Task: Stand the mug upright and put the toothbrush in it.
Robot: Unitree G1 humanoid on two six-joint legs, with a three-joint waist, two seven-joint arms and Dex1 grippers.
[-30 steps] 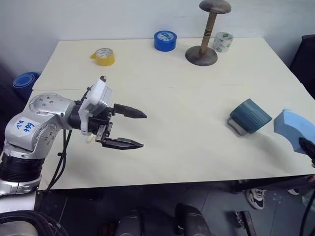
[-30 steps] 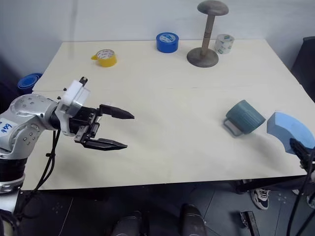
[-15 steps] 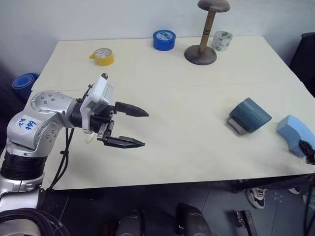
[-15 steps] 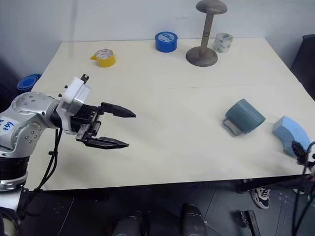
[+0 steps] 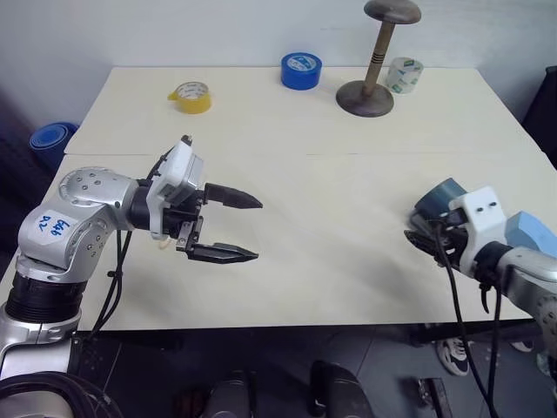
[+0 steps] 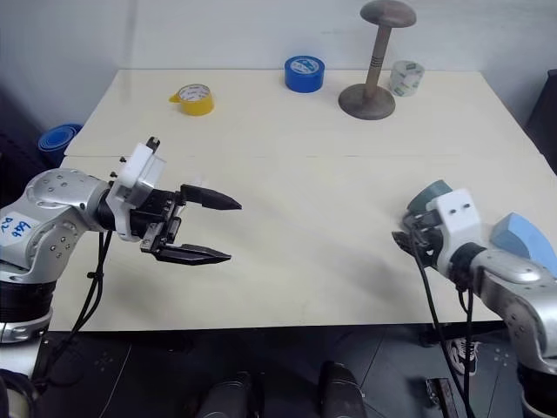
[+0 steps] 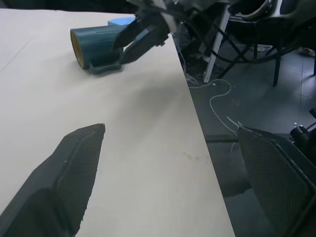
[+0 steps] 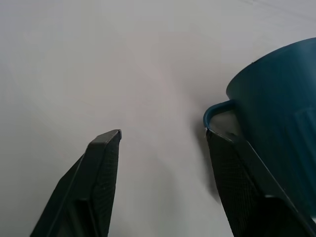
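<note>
A small cream tip [image 5: 164, 243] shows just below the white housing of my left gripper, so I should expect the toothbrush [image 5: 178, 209] to be hidden under it.
The dark teal ribbed mug [image 5: 436, 195] lies on its side near the table's right edge, its yellowish mouth [image 7: 75, 47] facing the table's middle. My right gripper [image 8: 163, 133] is open and low over the table at the mug's near side. One of its fingertips [image 8: 213, 138] is right beside the handle [image 8: 216, 110], and the mug is outside the gap. Its white housing [image 5: 480, 216] hides part of the mug. My left gripper [image 5: 257, 228] hovers open and empty over the left part of the table, pointing right. The toothbrush is mostly out of view beneath my left gripper, with only a bit of it showing.
A blue tape roll [image 5: 301, 70], a yellow tape roll [image 5: 191, 97], a wooden stand [image 5: 376, 80] and a clear tape roll [image 5: 402, 75] sit along the far edge. A light blue foam block [image 5: 531, 233] lies behind my right arm. The table's right edge [image 7: 185, 84] runs close past the mug.
My right arm has swung in from the right edge to the mug's near side, leaving the foam block behind it. The left gripper has kept still.
</note>
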